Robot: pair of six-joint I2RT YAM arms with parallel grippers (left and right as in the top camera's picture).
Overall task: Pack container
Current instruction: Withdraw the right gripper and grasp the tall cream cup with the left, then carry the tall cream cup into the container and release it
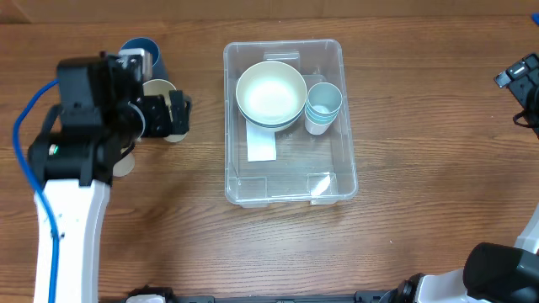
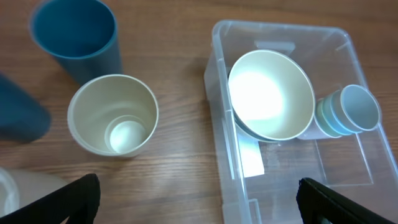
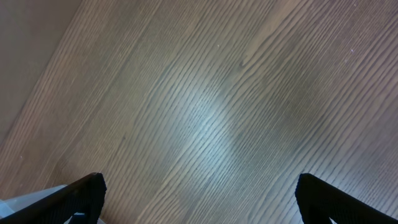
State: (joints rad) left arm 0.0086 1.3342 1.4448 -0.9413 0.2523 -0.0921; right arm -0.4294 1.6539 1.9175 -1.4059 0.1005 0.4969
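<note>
The cream cup (image 2: 113, 116) is across the container from the robot's right gripper, so next the left gripper picks it up and puts it next to the light blue cups.
The clear plastic container (image 1: 290, 181) sits mid-table, with a white label (image 1: 261, 145) on its base. Inside it are stacked pale bowls (image 1: 270, 93) and stacked light blue cups (image 1: 322, 106). In the left wrist view the container (image 2: 227, 180) is on the right with the bowls (image 2: 271, 94) and cups (image 2: 348, 111). A cream cup (image 2: 113, 113) and a dark blue cup (image 2: 78, 36) stand on the table left of it. My left gripper (image 2: 198, 199) is open and empty, above the table beside the cream cup (image 1: 160, 87). My right gripper (image 3: 199, 199) is open over bare wood at the far right.
Another dark blue object (image 2: 18, 115) is blurred at the left edge of the left wrist view, and a pale object (image 2: 18, 190) at its lower left corner. The dark blue cup (image 1: 139, 50) stands behind my left arm. The right arm (image 1: 522, 84) is at the table's right edge.
</note>
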